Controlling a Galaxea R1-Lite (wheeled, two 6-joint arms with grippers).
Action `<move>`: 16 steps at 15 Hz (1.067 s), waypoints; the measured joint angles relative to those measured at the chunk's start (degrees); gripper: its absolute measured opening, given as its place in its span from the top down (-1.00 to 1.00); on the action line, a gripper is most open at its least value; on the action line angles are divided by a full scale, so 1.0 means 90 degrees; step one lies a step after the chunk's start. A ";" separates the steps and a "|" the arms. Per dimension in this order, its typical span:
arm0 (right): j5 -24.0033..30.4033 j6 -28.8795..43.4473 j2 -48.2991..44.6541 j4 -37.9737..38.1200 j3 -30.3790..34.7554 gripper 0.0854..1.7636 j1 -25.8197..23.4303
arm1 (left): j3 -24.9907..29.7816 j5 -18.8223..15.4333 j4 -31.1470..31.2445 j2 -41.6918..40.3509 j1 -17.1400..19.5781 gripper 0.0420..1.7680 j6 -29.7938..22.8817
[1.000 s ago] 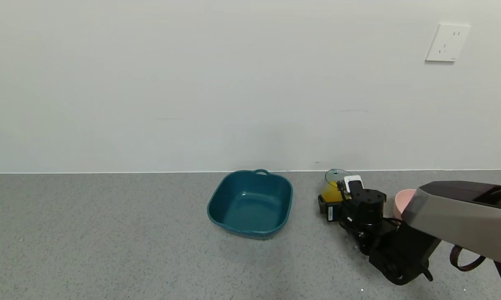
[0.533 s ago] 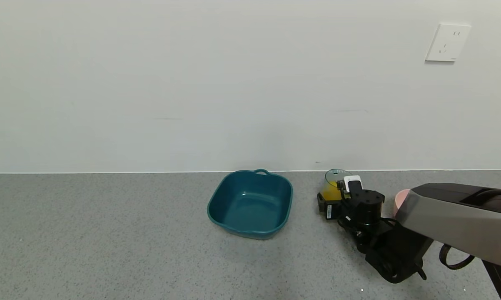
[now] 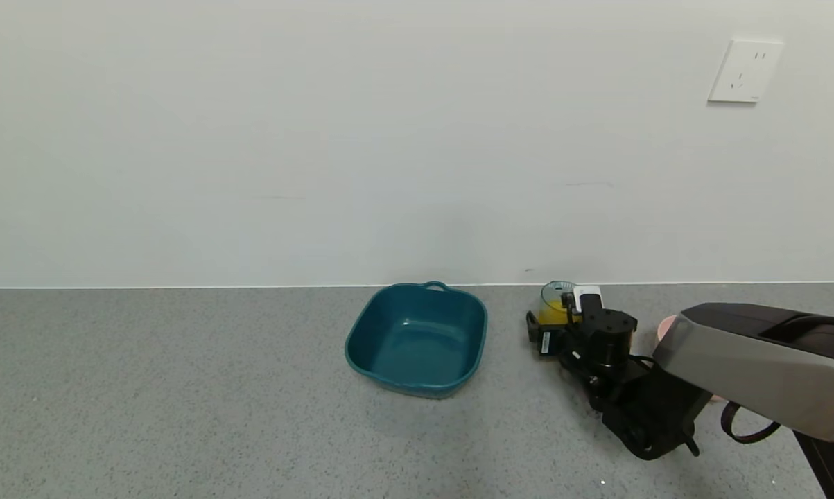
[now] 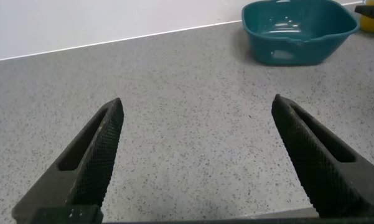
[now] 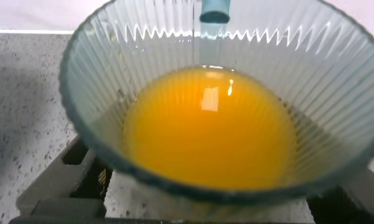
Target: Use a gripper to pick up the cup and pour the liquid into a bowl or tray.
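Observation:
The glossy surface sits level in the cup, so I expect the liquid to flow out freely and leave the cup empty when I pour.
The cup, a ribbed blue-green tumbler, stands upright near the wall and holds orange-yellow liquid. My right gripper is open, low on the counter, with the cup between its jaws. One black finger shows beside the cup's base, and the other is mostly hidden under the rim. The pink bowl is just right of the cup, mostly hidden behind my right arm. My left gripper is open and empty over bare counter, out of the head view.
The square dark teal tray with a small handle sits empty to the left of the cup, and also shows in the left wrist view. The white wall runs close behind the cup. The grey speckled counter stretches to the left.
My right arm has moved forward toward the wall, bringing the jaws further around the cup. The arm now hides more of the pink bowl. The cup has not moved.

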 joint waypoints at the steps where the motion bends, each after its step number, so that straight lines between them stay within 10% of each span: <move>1: -0.0003 0.0000 0.0037 0.0003 -0.0050 -0.94 0.0000 | 0.0000 0.0000 0.0000 0.0000 0.0000 -0.94 0.0003; 10: 0.0000 0.0000 0.0161 0.0012 -0.0157 -0.94 -0.0039 | 0.0000 0.0000 0.0000 0.0000 0.0000 -0.94 0.0000; 16: -0.0003 -0.0003 0.0164 0.0061 -0.0172 -0.53 -0.0069 | 0.0000 0.0000 0.0000 0.0000 0.0000 -0.94 0.0000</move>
